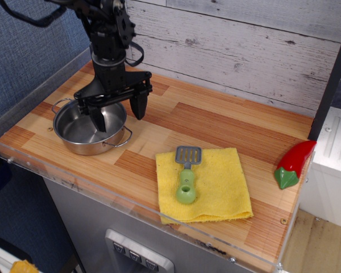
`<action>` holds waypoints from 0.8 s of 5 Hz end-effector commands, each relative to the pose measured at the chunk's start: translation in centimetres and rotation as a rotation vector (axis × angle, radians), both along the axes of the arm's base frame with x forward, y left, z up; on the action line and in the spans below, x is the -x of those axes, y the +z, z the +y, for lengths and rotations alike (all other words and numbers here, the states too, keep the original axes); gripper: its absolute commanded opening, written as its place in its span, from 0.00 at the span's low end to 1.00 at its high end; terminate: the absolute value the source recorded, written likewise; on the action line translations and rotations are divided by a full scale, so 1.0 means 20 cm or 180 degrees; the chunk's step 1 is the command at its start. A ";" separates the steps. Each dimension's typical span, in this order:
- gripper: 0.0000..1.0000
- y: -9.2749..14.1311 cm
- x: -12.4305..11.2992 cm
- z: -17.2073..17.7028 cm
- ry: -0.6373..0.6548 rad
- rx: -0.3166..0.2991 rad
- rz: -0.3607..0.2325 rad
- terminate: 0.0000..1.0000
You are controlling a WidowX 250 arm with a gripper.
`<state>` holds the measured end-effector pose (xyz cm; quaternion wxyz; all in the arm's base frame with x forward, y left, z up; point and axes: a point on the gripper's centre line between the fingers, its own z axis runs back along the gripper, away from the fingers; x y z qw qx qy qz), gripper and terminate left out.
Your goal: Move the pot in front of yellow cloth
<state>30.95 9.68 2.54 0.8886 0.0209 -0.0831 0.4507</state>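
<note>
Just one side of the pot's rim point(121, 107) is between my gripper's fingers, so I expect the pot to tip with its opposite side sagging when I lift it.
The shiny steel pot point(86, 132) with two wire loop handles stands at the left of the wooden counter. The yellow cloth point(207, 185) lies near the front edge, right of the pot, with a green spatula point(186, 177) on it. My black gripper point(118, 115) is open and hangs over the pot's far right rim. One finger point(98, 118) reaches down inside the pot. The other finger point(138, 106) is outside the rim, over the wood. Whether a finger touches the rim, I cannot tell.
A red toy pepper point(293, 162) lies at the counter's right edge. A clear plastic lip point(131, 203) runs along the front and right edges. A grey plank wall stands behind. Bare wood lies between the pot and the cloth.
</note>
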 end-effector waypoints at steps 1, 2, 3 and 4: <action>0.00 0.03 -0.04 0.02 -0.0008 -0.0066 -0.0137 0.00; 0.00 0.04 -0.04 0.02 -0.0011 -0.0051 -0.0165 0.00; 0.00 0.05 -0.03 0.02 -0.0010 -0.0039 -0.0174 0.00; 0.00 0.05 -0.02 0.02 -0.0006 -0.0029 -0.0162 0.00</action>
